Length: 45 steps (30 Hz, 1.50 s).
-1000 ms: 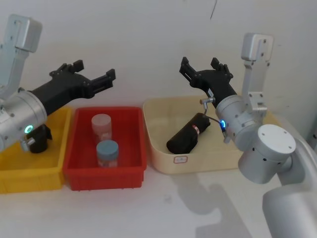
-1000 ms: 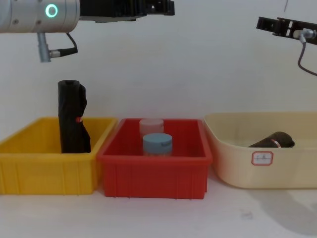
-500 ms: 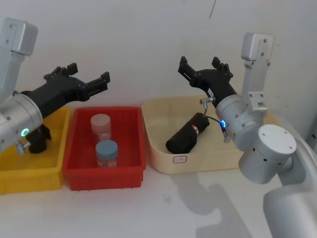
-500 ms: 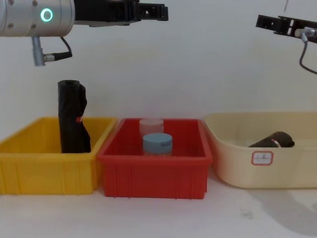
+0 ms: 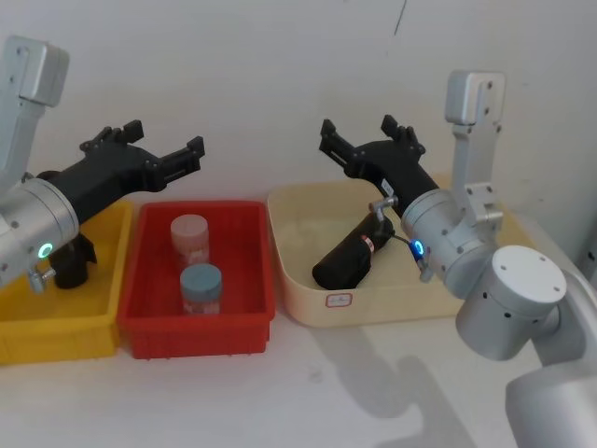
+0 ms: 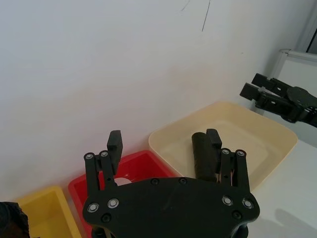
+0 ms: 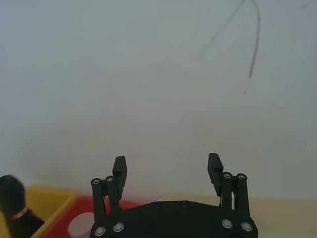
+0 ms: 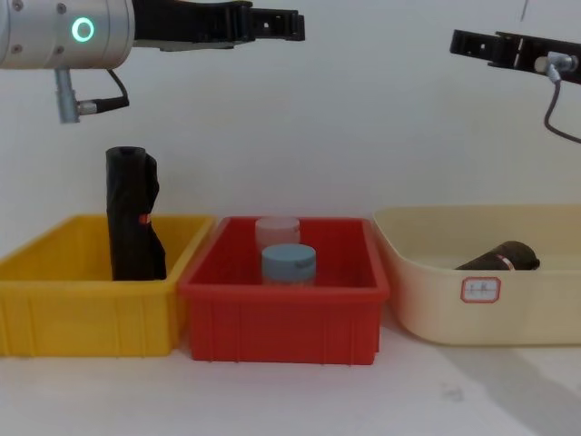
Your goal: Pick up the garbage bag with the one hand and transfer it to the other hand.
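Note:
I expect the blue-lidded jar to come up whole when I lift it by the lid, because the blue lid sits level and tight.
The garbage bag, a thick black roll with a red-and-white band, lies slanted in the cream bin. From the chest it shows low behind the bin wall, and it also shows in the left wrist view. My left gripper on the green-ringed arm hovers open above the gap between the yellow and red bins, high up. Its fingers frame the bag from afar. The right gripper on the blue-ringed arm hangs open above the cream bin's back edge, well above the bag.
A slimmer black roll stands upright in the yellow bin. The red bin between the other two holds a pink-lidded jar and a blue-lidded jar. White wall close behind; white tabletop in front.
The right gripper has shifted left, over the cream bin's back left part. The left gripper drew back slightly toward the yellow bin. The garbage bag has not moved.

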Each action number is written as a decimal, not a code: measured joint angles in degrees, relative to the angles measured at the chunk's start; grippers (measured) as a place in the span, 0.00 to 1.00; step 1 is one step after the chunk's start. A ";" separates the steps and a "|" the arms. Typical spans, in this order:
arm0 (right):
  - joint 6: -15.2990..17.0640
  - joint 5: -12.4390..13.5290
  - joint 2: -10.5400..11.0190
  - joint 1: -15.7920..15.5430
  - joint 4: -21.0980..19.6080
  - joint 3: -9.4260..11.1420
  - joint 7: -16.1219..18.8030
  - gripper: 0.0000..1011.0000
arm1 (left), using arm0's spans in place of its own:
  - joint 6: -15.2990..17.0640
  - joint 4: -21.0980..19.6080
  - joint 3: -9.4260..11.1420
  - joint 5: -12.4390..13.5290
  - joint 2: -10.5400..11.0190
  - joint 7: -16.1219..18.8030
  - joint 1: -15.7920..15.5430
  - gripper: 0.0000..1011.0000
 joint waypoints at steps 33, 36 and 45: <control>9.13 -1.53 5.48 -1.34 -5.10 -6.94 4.99 0.99 | 0.04 -0.10 0.00 0.02 0.08 0.19 0.10 0.99; 11.11 -2.06 6.43 -0.88 -5.56 -8.52 6.19 0.99 | 0.04 -0.10 0.00 0.01 0.08 0.18 0.10 0.99; 16.73 -3.41 7.64 0.38 -6.43 -12.68 8.86 0.99 | 0.04 -0.09 0.01 0.01 0.08 0.18 0.10 0.99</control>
